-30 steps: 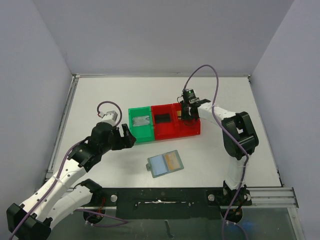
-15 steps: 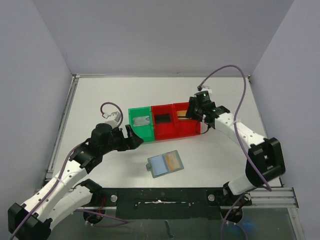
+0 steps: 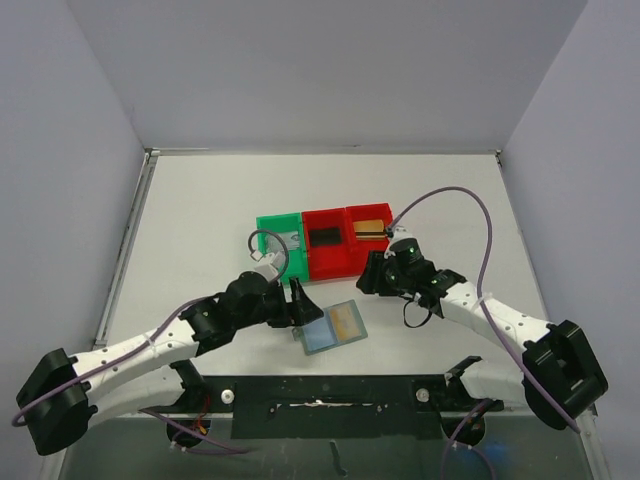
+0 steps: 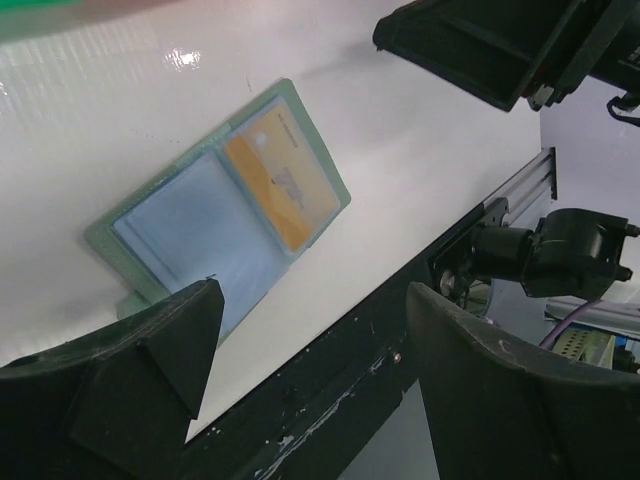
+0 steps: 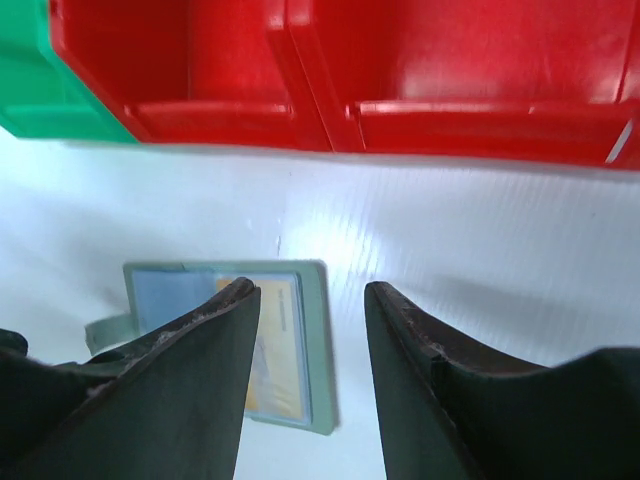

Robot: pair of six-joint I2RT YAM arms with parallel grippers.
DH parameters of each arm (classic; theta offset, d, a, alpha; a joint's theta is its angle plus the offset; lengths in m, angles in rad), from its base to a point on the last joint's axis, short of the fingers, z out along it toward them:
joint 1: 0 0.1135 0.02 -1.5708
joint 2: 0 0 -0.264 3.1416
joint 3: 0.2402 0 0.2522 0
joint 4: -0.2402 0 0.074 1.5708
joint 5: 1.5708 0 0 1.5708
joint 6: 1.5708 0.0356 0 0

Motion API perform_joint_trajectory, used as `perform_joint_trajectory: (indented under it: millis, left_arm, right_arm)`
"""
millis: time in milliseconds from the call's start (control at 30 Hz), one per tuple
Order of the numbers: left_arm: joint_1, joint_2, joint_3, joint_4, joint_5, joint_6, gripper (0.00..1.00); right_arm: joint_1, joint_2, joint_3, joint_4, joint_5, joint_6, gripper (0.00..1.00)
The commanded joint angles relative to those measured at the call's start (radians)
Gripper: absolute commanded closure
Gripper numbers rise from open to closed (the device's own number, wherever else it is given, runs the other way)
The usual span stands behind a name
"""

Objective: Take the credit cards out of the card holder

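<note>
My right gripper should come down at the card's outer edge, because the gold card is on the other side of the card holder from my left gripper.
The grey-blue card holder lies flat on the white table in front of the bins, with a gold card in its right half. My left gripper is open and empty at the holder's left edge. In the left wrist view the holder and its gold card lie just beyond my left gripper. My right gripper is open and empty, above and right of the holder. Its wrist view shows the holder and the gold card past my right gripper.
A green bin holds a silver-grey card. The middle red bin holds a black card. The right red bin holds a gold card. A black rail runs along the near table edge.
My right gripper has left the right red bin and come down toward the holder; a gold card shows in that bin. My left gripper has moved right to the holder's left edge.
</note>
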Motion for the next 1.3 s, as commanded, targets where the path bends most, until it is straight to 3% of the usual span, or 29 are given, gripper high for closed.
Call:
perform_joint_trajectory:
  millis: [0,233,900,1133,1267]
  left_arm:
    - [-0.068,0.052,0.018,0.159,-0.132,-0.082,0.29]
    - [-0.145,0.192,0.048,0.235,-0.185,-0.127,0.35]
    - [-0.184,0.477,0.135,0.271,-0.237,-0.22,0.5]
    - [-0.191,0.507,0.129,0.246,-0.238,-0.215,0.52]
    - [-0.192,0.539,0.129,0.232,-0.252,-0.195,0.57]
  right_arm:
    - [0.01,-0.048,-0.054,0.102,-0.099,-0.033,0.53]
    - [0.015,-0.072,-0.137,0.183,-0.262,-0.058,0.56]
    - [0.017,0.01,-0.206,0.321,-0.421,-0.058,0.72]
    - [0.017,0.056,-0.176,0.238,-0.39,-0.086,0.74]
    - [0.017,0.083,-0.156,0.207,-0.388,-0.101,0.82]
